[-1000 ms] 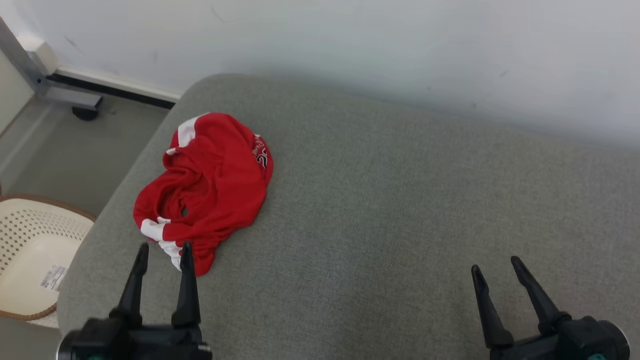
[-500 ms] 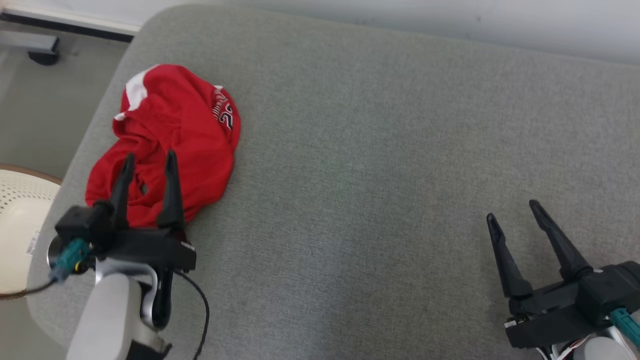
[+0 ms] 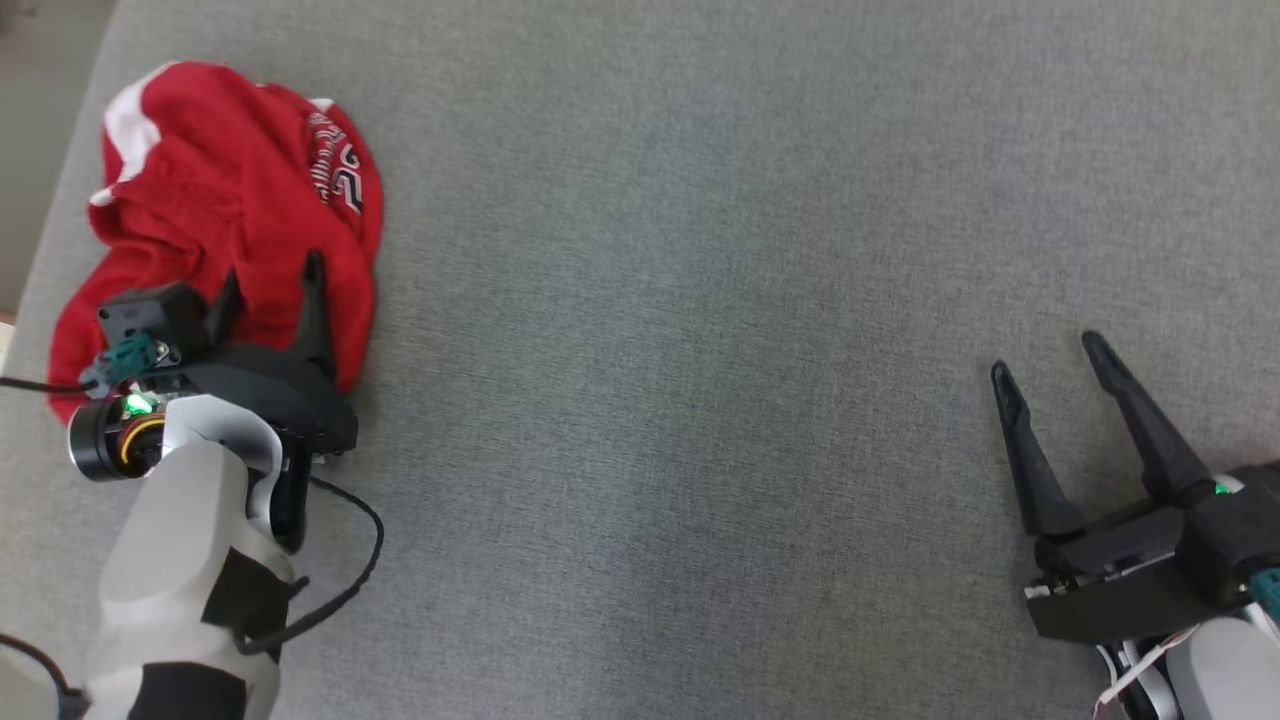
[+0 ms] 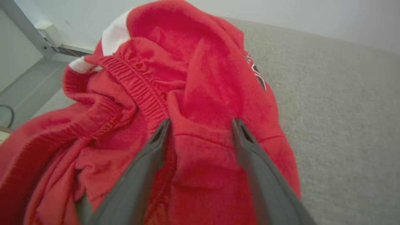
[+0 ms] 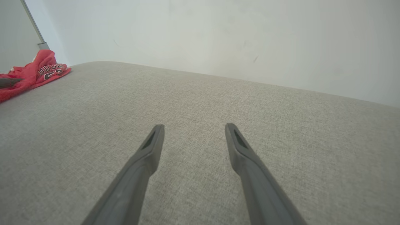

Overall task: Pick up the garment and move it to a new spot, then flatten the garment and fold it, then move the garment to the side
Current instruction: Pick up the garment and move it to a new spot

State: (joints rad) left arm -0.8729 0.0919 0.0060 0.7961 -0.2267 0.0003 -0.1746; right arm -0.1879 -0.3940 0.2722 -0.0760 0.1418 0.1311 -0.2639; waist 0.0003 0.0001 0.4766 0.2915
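Note:
The garment (image 3: 240, 198) will sag around my left gripper and stay crumpled when I carry it, because bunched cloth lies on both sides of the red fold (image 4: 204, 148).
The garment (image 3: 230, 190) is a crumpled red piece with white trim and dark lettering, lying near the left edge of the grey cushioned surface (image 3: 700, 250). My left gripper (image 3: 270, 280) is open, its fingers over the garment's near side. In the left wrist view a red fold (image 4: 200, 103) rises between the spread fingers of the left gripper (image 4: 200, 123); I cannot tell whether they touch the cloth. My right gripper (image 3: 1045, 355) stands open over bare cushion at the lower right, far from the garment (image 5: 28, 73), with nothing between the fingers of the right gripper (image 5: 193, 126).
The cushion's left edge (image 3: 60, 200) runs just beside the garment, with floor beyond it. A pale wall (image 5: 218, 37) stands behind the cushion. A metal frame leg (image 4: 25, 31) shows at the back left.
The head camera has tilted down and shifted, so the wall and basket left the picture. My left gripper has reached forward over the garment. Both grippers stayed open.

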